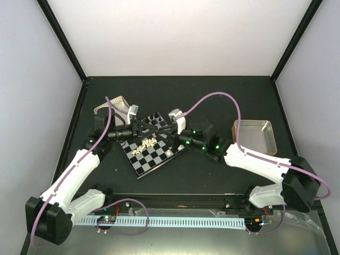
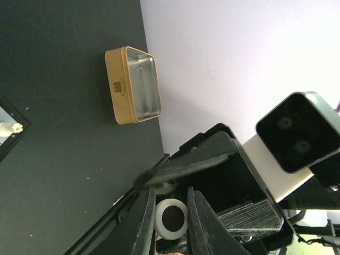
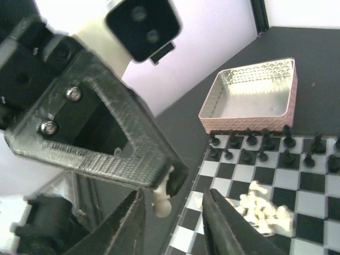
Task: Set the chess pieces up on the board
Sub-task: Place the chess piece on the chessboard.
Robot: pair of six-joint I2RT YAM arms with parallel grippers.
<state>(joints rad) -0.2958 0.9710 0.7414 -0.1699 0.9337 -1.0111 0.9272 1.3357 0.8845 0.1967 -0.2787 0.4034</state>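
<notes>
I should take the white piece by its head (image 3: 162, 207) with my right gripper before I stand it on the board, because my left gripper's fingers cover the white piece's round base (image 2: 171, 218).
The board (image 1: 154, 159) lies tilted at the table's middle, and it also shows in the right wrist view (image 3: 249, 178). A heap of cream-white chess pieces (image 1: 146, 143) lies on it, seen closer in the right wrist view (image 3: 263, 210). My left gripper (image 1: 150, 129) hovers over the board, shut on one white piece (image 2: 171, 217) by its round base. That piece (image 3: 162, 199) points head-first into my right gripper (image 3: 173, 194), which is open and faces the left gripper (image 3: 169, 183) closely. My right gripper (image 1: 169, 134) touches nothing.
Black pieces (image 3: 265, 143) stand in rows along the board's far edge. A pink tin (image 3: 249, 95) sits just behind the board, half hidden in the top view (image 1: 118, 103). A gold tin (image 1: 255, 135) stands at the right. Two white pieces (image 1: 169, 153) stand near the board's right edge.
</notes>
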